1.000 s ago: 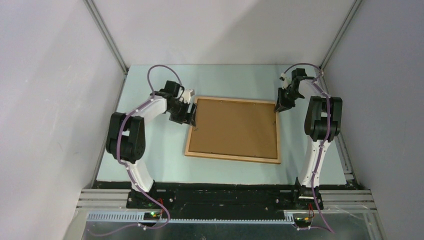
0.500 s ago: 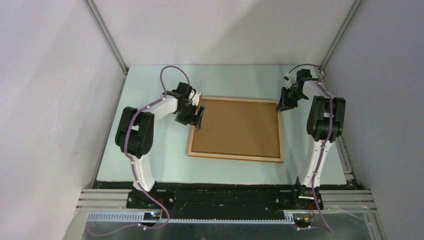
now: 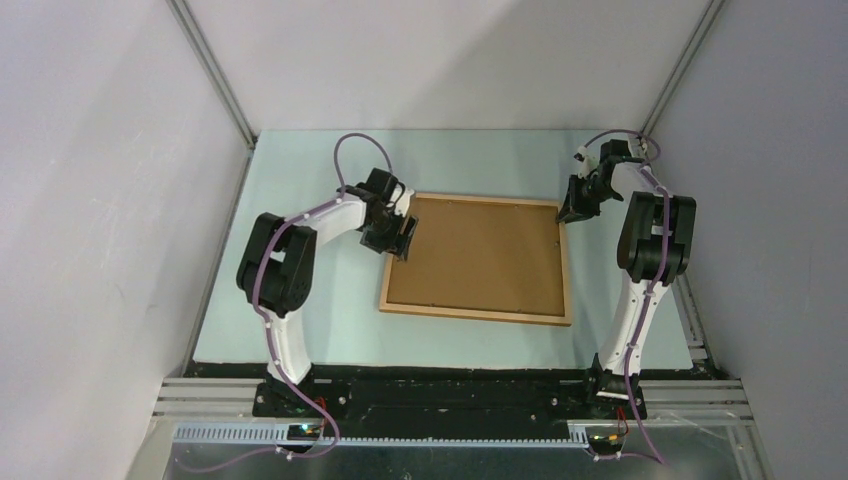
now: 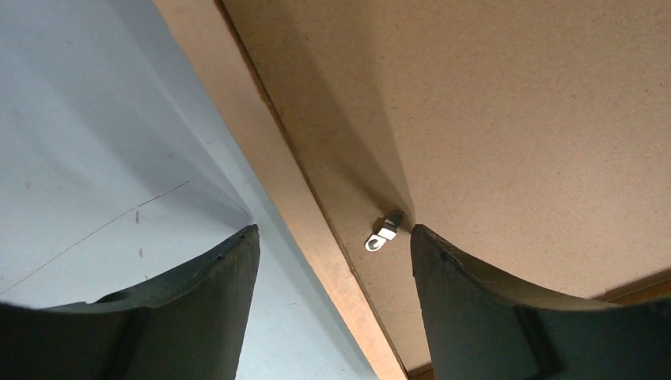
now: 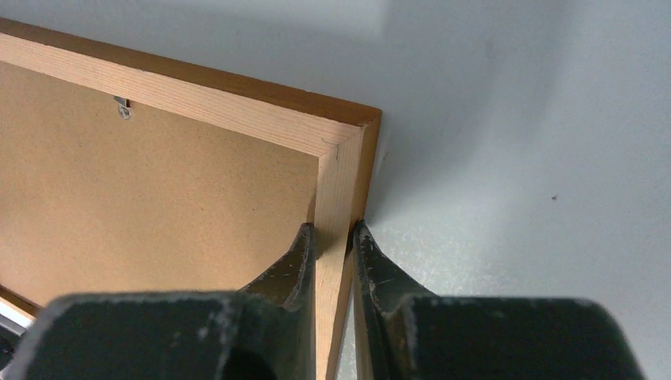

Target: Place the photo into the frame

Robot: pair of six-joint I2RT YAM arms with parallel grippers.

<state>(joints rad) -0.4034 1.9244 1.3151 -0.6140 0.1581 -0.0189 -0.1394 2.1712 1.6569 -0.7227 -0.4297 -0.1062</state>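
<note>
The small metal clip [image 4: 384, 233] is between my left gripper's finger and the frame's side [image 4: 263, 144], so next I close here to push the clip's free end round to the frame's side.
The light-wood frame [image 3: 475, 315] lies face down on the table with the plain brown backing board [image 3: 480, 255] in it. The photo is not in view. My left gripper [image 3: 403, 238] is open and straddles the frame's left moulding [image 4: 261, 134]. One finger is over the table and the other over the backing board [image 4: 514, 119], next to a small metal clip [image 4: 384, 236]. My right gripper [image 3: 570, 212] is shut on the frame's right moulding [image 5: 336, 182] just below the far right corner.
The pale green table [image 3: 300, 290] is walled by grey panels on both sides and at the back. Another metal clip [image 5: 123, 107] sits on the frame's far edge. The right arm stands close to the right wall.
The frame has slid a little to the right with my right gripper on it. My left gripper has moved right and now straddles the frame's left edge.
</note>
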